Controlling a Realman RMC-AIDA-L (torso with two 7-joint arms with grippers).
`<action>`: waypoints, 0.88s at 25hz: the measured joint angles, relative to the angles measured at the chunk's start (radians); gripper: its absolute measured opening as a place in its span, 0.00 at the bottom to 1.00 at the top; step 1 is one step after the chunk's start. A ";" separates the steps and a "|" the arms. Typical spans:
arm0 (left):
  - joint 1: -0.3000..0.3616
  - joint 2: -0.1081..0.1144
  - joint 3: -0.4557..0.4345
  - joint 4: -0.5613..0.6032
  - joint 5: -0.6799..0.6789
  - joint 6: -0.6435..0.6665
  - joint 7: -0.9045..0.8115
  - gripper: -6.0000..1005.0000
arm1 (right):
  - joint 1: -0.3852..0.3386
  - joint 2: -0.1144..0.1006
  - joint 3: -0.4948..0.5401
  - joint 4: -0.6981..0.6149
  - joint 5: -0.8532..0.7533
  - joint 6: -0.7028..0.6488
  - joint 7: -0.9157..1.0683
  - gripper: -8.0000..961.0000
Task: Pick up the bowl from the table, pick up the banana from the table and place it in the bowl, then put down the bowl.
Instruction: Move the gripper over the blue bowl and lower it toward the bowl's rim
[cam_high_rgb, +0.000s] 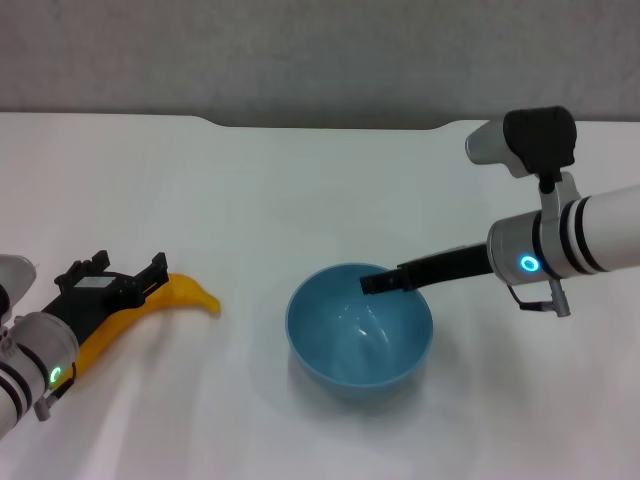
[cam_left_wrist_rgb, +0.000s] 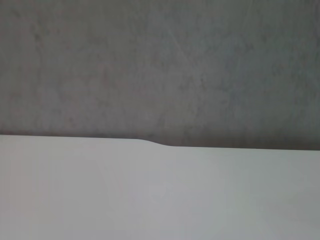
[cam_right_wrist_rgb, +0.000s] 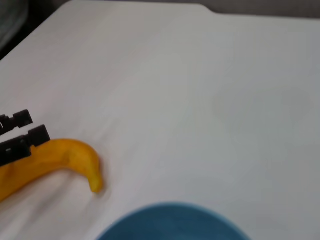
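I should pull my right gripper back and have it grip the bowl's rim (cam_high_rgb: 428, 300) before I take the banana, because my right gripper's fingers reach far over the bowl's inside (cam_high_rgb: 368, 308).
The light blue bowl (cam_high_rgb: 360, 335) stands near the middle of the white table (cam_high_rgb: 300, 190). My right gripper (cam_high_rgb: 375, 283) reaches in from the right and is open over the bowl's far right rim. The right wrist view shows the bowl's far rim (cam_right_wrist_rgb: 172, 222). The yellow-orange banana (cam_high_rgb: 185, 297) lies at the left, its tip pointing toward the bowl; it also shows in the right wrist view (cam_right_wrist_rgb: 65, 160). My left gripper (cam_high_rgb: 125, 266) is open, low over the banana's rear half with both fingertips beyond its far side. Its fingers (cam_right_wrist_rgb: 30, 136) show in the right wrist view.
The table's far edge has a shallow notch (cam_high_rgb: 330, 125) against a grey wall. The left wrist view shows only bare tabletop (cam_left_wrist_rgb: 160, 195), the notch and the wall. White tabletop lies between the banana and the bowl.
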 joint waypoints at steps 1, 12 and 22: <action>0.000 0.000 0.000 0.000 0.000 0.000 0.000 0.84 | 0.000 0.001 -0.003 -0.003 -0.006 0.004 0.018 0.88; -0.001 0.001 0.000 -0.010 -0.006 0.000 -0.001 0.83 | -0.008 0.016 -0.011 -0.036 -0.076 0.007 0.076 0.83; -0.001 0.001 0.000 -0.012 -0.003 0.001 -0.001 0.82 | -0.011 0.021 -0.012 -0.049 -0.073 -0.009 0.072 0.69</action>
